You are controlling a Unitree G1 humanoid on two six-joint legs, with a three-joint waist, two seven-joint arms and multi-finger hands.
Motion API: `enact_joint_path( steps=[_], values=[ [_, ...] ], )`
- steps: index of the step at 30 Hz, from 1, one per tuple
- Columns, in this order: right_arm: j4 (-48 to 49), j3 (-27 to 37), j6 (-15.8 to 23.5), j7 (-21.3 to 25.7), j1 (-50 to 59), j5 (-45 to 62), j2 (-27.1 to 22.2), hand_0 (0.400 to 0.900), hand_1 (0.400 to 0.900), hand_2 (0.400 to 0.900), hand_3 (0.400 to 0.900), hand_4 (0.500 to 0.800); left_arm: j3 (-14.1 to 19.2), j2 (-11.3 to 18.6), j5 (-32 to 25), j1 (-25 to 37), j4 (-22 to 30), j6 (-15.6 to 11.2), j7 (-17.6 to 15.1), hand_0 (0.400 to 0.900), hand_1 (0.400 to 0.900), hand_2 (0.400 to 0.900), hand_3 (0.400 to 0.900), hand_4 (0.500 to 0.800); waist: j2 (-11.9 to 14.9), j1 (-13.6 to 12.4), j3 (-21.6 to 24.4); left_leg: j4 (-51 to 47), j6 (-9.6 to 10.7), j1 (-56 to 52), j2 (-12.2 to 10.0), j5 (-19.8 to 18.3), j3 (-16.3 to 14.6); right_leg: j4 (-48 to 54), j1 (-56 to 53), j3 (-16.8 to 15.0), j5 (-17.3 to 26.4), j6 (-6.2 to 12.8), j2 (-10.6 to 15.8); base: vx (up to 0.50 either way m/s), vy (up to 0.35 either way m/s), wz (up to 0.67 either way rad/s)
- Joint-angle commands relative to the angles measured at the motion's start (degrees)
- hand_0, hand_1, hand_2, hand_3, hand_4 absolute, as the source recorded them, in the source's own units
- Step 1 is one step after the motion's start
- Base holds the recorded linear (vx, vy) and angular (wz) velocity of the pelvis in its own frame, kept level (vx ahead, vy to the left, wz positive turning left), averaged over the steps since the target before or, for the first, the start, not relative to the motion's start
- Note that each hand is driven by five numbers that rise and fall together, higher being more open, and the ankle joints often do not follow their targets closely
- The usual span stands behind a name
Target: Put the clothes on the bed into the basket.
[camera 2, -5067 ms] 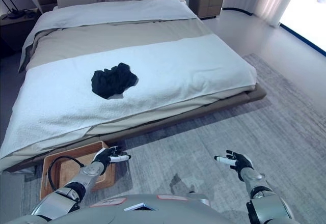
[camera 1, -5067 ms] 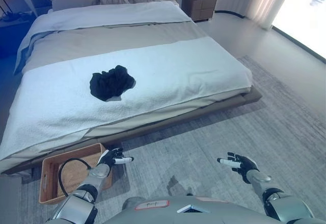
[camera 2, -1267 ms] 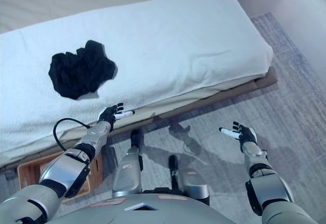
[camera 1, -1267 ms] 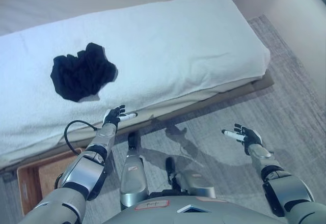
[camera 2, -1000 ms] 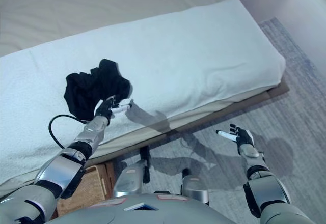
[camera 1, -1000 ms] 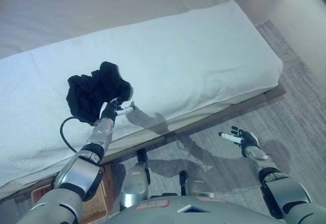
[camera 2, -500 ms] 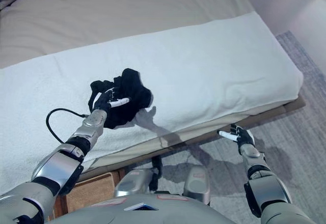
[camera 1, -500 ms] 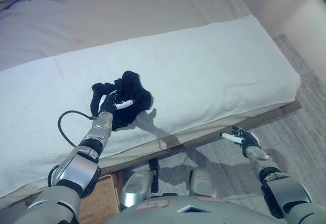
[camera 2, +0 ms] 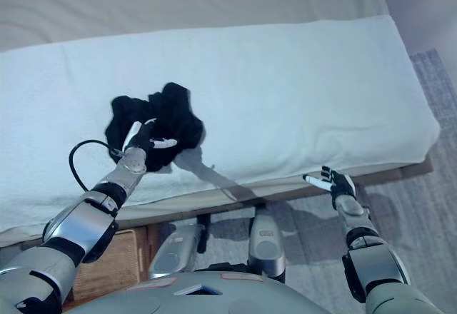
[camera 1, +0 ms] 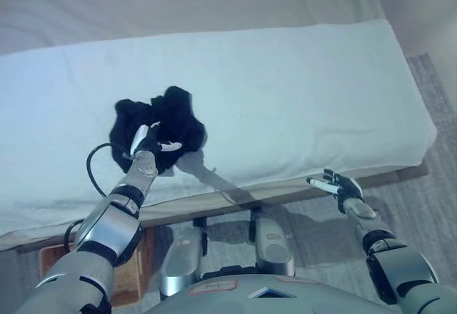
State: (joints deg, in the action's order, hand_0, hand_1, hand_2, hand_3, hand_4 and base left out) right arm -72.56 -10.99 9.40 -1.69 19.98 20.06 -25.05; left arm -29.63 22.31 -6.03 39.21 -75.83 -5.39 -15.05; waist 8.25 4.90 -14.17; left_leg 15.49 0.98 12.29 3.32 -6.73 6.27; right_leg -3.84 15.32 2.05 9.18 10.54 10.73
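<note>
The black clothes should stretch out long and drag behind my left gripper when I pull them toward the basket, because the heap has loose, crumpled folds.
A crumpled heap of black clothes lies on the white blanket of the bed, left of the middle. My left hand rests on the near edge of the heap, open, its white-tipped fingers spread and pointing right. My right hand hovers open, empty, low by the bed's near edge at the right. Below the bed edge at the lower left, the wicker basket stands on the floor, partly hidden by my left arm.
Past the white blanket runs a beige sheet. Under the mattress a dark bed frame edge lines the near side. Grey carpet covers the floor at the right.
The view has shifted closer over the bed. My left hand has settled lower onto the near side of the black clothes. The right hand stays open by the bed's edge.
</note>
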Motion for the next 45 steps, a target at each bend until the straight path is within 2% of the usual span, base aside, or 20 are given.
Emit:
enact_joint_path(
  steps=[1,4,5,9,12,13,18,20,24,28,39,40,41,42,43,44,45],
  values=[
    [1.64,-2.54,2.64,1.31,1.84,1.91,-5.10,0.900,0.900,0.900,0.900,0.800,1.52,2.82,4.42,10.88,-2.00,-1.24,-4.94,0.900,0.900,0.900,0.900,0.800,1.44,1.34,0.17,2.41,1.61,1.45,-3.31,-2.05,-2.03,0.26,3.20,-2.98,4.65,1.55,2.56,-0.07,-0.106,-0.06],
    [3.16,-3.53,2.93,1.04,2.66,1.62,-5.11,0.900,0.900,0.900,0.900,0.800,1.90,4.65,8.69,12.94,-5.34,0.70,-7.42,0.900,0.900,0.900,0.900,0.800,1.71,2.22,-0.18,0.79,2.48,2.44,-4.99,-0.87,-2.06,0.31,5.04,-3.15,3.86,0.77,1.47,-0.06,-0.084,-0.16],
    [3.16,-3.55,2.92,1.04,2.68,1.61,-5.11,0.900,0.900,0.900,0.900,0.800,1.92,4.65,8.72,12.96,-5.37,0.69,-7.43,0.900,0.900,0.900,0.900,0.800,1.71,2.23,-0.13,0.71,2.50,2.47,-5.01,-0.83,-2.07,0.27,5.12,-3.17,3.85,0.75,1.45,-0.05,-0.033,-0.19],
    [5.82,-4.53,3.45,1.19,1.85,0.96,-5.37,0.900,0.900,0.900,0.900,0.800,2.98,7.77,11.47,14.52,-6.32,2.07,-10.82,0.900,0.900,0.900,0.900,0.800,2.09,3.63,-0.31,-0.89,3.39,3.86,-6.54,0.21,-2.63,0.80,7.39,-3.48,4.16,0.42,0.44,-0.02,-0.041,-0.15],
    [5.42,-4.63,3.43,1.15,1.73,0.79,-5.20,0.900,0.900,0.900,0.900,0.800,4.00,8.41,11.18,14.24,-6.24,2.04,-11.99,0.900,0.900,0.900,0.900,0.800,1.87,3.68,-0.20,-1.27,3.58,4.40,-6.82,0.50,-2.65,1.09,8.14,-3.28,4.38,0.39,0.31,0.01,-0.042,-0.07],
    [4.86,-4.58,3.54,1.20,1.42,0.87,-4.94,0.900,0.900,0.900,0.900,0.800,4.45,8.94,11.49,14.14,-5.92,2.26,-13.31,0.900,0.900,0.900,0.900,0.800,1.63,3.53,-0.08,-1.62,3.77,4.61,-7.07,0.60,-2.58,1.20,8.39,-3.18,4.30,0.32,0.24,0.02,-0.033,0.02],
    [4.39,-5.31,3.73,1.18,2.29,0.84,-4.79,0.900,0.900,0.900,0.900,0.800,4.08,10.77,13.84,13.97,-7.62,3.90,-14.58,0.900,0.900,0.900,0.900,0.800,1.57,3.68,-0.32,-2.38,4.00,4.99,-7.28,0.98,-2.70,1.06,9.18,-3.04,4.18,0.21,-0.08,-0.01,-0.011,-0.04],
    [4.56,-5.51,3.69,1.10,2.65,0.80,-4.82,0.900,0.900,0.900,0.900,0.800,4.44,11.38,14.00,13.99,-8.12,4.28,-14.49,0.900,0.900,0.900,0.900,0.800,1.67,3.81,-0.32,-2.72,4.05,4.95,-7.39,1.09,-2.89,1.13,9.41,-3.06,4.31,0.24,-0.17,-0.02,-0.001,-0.12],
    [7.33,-7.43,3.65,0.68,4.44,0.28,-5.26,0.900,0.900,0.900,0.900,0.800,5.06,15.16,15.26,14.15,-10.42,6.05,-13.43,0.900,0.900,0.900,0.900,0.800,3.06,5.06,-0.93,-3.01,4.12,6.42,-8.28,1.60,-3.95,1.48,11.83,-3.73,5.30,0.23,-1.07,-0.05,0.000,-0.24],
    [10.35,-8.55,3.59,0.49,5.90,-0.02,-6.27,0.900,0.900,0.900,0.900,0.800,5.42,17.90,15.04,14.79,-11.30,6.40,-11.38,0.900,0.900,0.900,0.900,0.800,4.36,6.08,-1.47,-2.55,4.42,9.23,-9.32,1.95,-4.41,1.94,14.51,-3.95,6.11,0.14,-1.89,-0.05,-0.022,-0.11],
    [18.07,-8.49,3.87,0.95,9.72,1.36,-10.48,0.900,0.900,0.900,0.900,0.800,6.39,19.54,8.84,18.09,-11.67,5.58,-6.80,0.900,0.900,0.900,0.900,0.800,6.43,9.01,-2.77,1.80,4.97,19.68,-10.39,1.92,-2.40,2.16,21.91,-3.24,7.49,-0.31,-3.26,-0.05,-0.023,0.01],
    [19.01,-8.34,4.03,1.13,9.62,1.36,-10.95,0.900,0.900,0.900,0.900,0.800,5.75,19.41,8.55,18.62,-11.64,5.58,-6.22,0.855,0.855,0.855,0.855,0.773,6.61,9.43,-2.80,2.51,5.02,20.94,-10.53,1.80,-2.16,2.10,22.82,-3.09,7.63,-0.39,-3.43,0.00,0.000,0.00],
    [19.04,-8.29,4.01,1.13,9.59,1.36,-10.97,0.900,0.900,0.900,0.900,0.800,5.72,19.38,8.54,18.66,-11.66,5.57,-6.21,0.696,0.696,0.696,0.696,0.678,6.52,9.35,-2.74,2.76,5.04,21.14,-10.63,1.63,-2.15,2.06,22.93,-3.08,7.62,-0.41,-3.54,-0.02,-0.003,-0.15],
    [20.39,-8.24,4.23,1.10,9.43,1.32,-11.41,0.900,0.900,0.900,0.900,0.800,5.27,19.15,8.73,18.71,-11.63,5.52,-5.91,0.620,0.620,0.620,0.620,0.632,6.42,9.30,-2.71,3.70,5.08,21.83,-11.07,0.88,-2.07,1.97,23.33,-3.06,7.52,-0.57,-4.29,-0.01,0.003,-0.14],
    [20.41,-8.23,4.22,1.10,9.42,1.31,-11.42,0.900,0.900,0.900,0.900,0.800,5.27,19.14,8.73,18.71,-11.63,5.52,-5.91,0.486,0.486,0.486,0.486,0.552,6.40,9.30,-2.68,3.73,5.08,21.87,-11.08,0.86,-2.06,1.96,23.36,-3.06,7.52,-0.57,-4.30,-0.01,-0.001,-0.12],
    [20.54,-7.90,4.61,1.15,8.82,1.26,-11.64,0.900,0.900,0.900,0.900,0.800,5.01,18.79,8.66,18.70,-11.53,5.25,-5.95,0.400,0.400,0.400,0.400,0.500,6.19,9.48,-2.36,4.06,5.10,22.32,-11.09,0.76,-1.90,1.94,23.58,-2.93,7.52,-0.60,-4.29,0.00,0.000,0.00],
    [20.94,-7.49,4.75,1.29,8.30,1.21,-11.87,0.900,0.900,0.900,0.900,0.800,4.86,18.46,8.62,18.58,-11.33,5.23,-5.96,0.400,0.400,0.400,0.400,0.500,5.94,9.56,-2.07,3.99,5.17,22.34,-11.19,0.72,-1.73,1.94,23.66,-2.86,7.45,-0.59,-4.25,0.00,0.000,0.00]
  ],
)
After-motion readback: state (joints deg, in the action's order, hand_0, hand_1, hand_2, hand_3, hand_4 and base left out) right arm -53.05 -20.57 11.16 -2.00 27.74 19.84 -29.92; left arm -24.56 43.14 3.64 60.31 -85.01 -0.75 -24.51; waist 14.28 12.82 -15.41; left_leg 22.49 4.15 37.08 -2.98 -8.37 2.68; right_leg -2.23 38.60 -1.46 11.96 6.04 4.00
